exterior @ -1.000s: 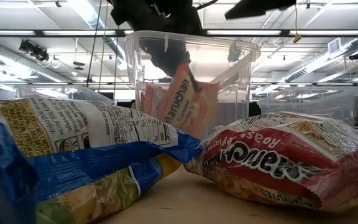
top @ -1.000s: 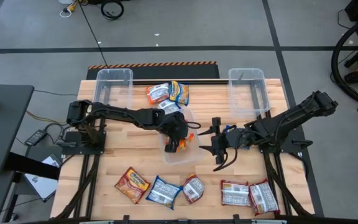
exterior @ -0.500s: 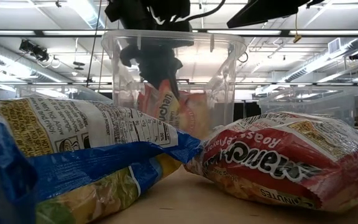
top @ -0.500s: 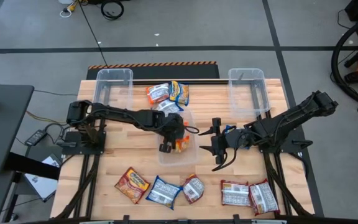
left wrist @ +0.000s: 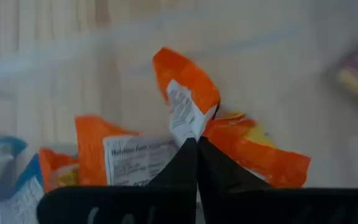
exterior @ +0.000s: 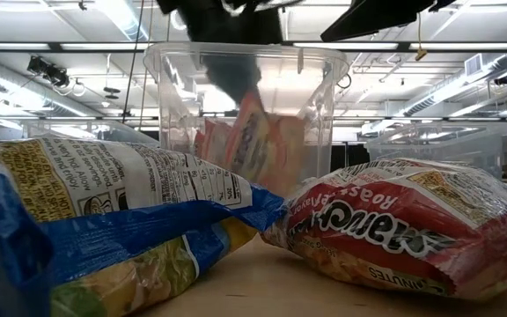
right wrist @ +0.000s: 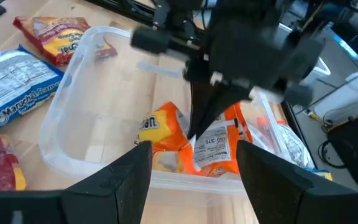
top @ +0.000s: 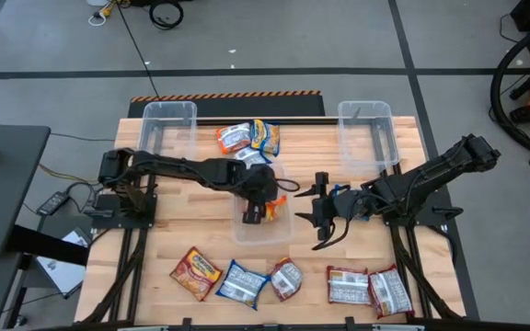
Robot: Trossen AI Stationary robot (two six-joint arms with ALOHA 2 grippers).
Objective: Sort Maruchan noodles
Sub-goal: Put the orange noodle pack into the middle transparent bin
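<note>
The orange packet in my left gripper is standing on its edge in the middle bin. I should change my grip on it and put it down flat on the bin's bottom.
A clear bin stands mid-table with orange Maruchan noodle packets inside. My left gripper reaches down into it, shut on one orange packet; the right wrist view shows its fingers among the packets. My right gripper hovers open just right of the bin, holding nothing. Other packets lie flat on the table, three by the far edge and several in a near row. My left gripper pinches the orange packet at its upper white-labelled edge between the two fingertips. The fingers come from above, slanting down and toward the table's right. The packet stands on edge inside the bin, beside other orange packets; its lower end is hidden.
Two more clear bins stand at the far edge, one left and one right. In the low view a blue packet and a red one fill the foreground. Bare wood lies between the middle bin and the near row.
The middle bin has shifted a little to the left on the table. My left gripper has risen a little inside it, and the orange packet at its fingertips has gone from leaning to nearly upright.
</note>
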